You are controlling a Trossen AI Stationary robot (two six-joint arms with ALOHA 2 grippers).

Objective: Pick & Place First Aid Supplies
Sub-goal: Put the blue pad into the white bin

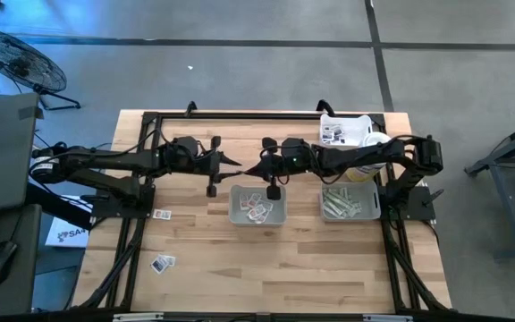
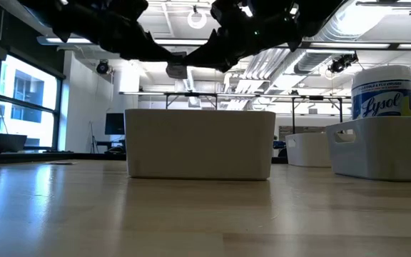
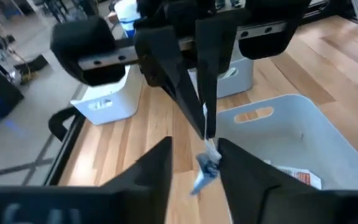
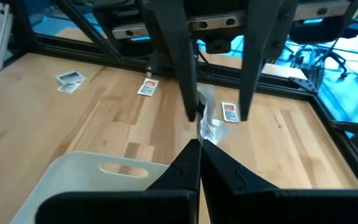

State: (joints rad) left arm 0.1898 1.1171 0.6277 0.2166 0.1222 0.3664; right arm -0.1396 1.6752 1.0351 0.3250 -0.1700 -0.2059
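Observation:
The packet inside my left gripper's fingers (image 3: 208,167) is pinched by my right gripper, so my left gripper, already open, should move away before the packet goes to the third tray (image 1: 345,131).
A small crumpled white packet (image 4: 209,124) of the first aid supplies hangs in the air just beyond the far edge of the middle grey tray (image 1: 236,213). My right gripper (image 4: 197,143), reaching in from the table's right, is shut on it. My left gripper (image 3: 194,143) faces it from the table's left and is open, one finger on each side of the packet (image 3: 206,168). In the high view the two grippers meet tip to tip, left (image 1: 238,165) and right (image 1: 256,170). My right gripper pinches one end of the packet (image 4: 200,132) between its two shut fingers. The fingers come almost level from the table's right. The packet sticks out beyond them, crumpled and clear of the table. My left gripper has one finger (image 4: 190,106) close beside the packet; whether it touches, I cannot tell.
The middle tray holds several white packets. A tray (image 1: 375,207) of pale green-grey strips stands at the right. A third tray (image 1: 358,123) and a white bottle (image 1: 371,143) stand at the far right. Loose packets (image 1: 162,214) (image 1: 163,263) lie on the wood at the left.

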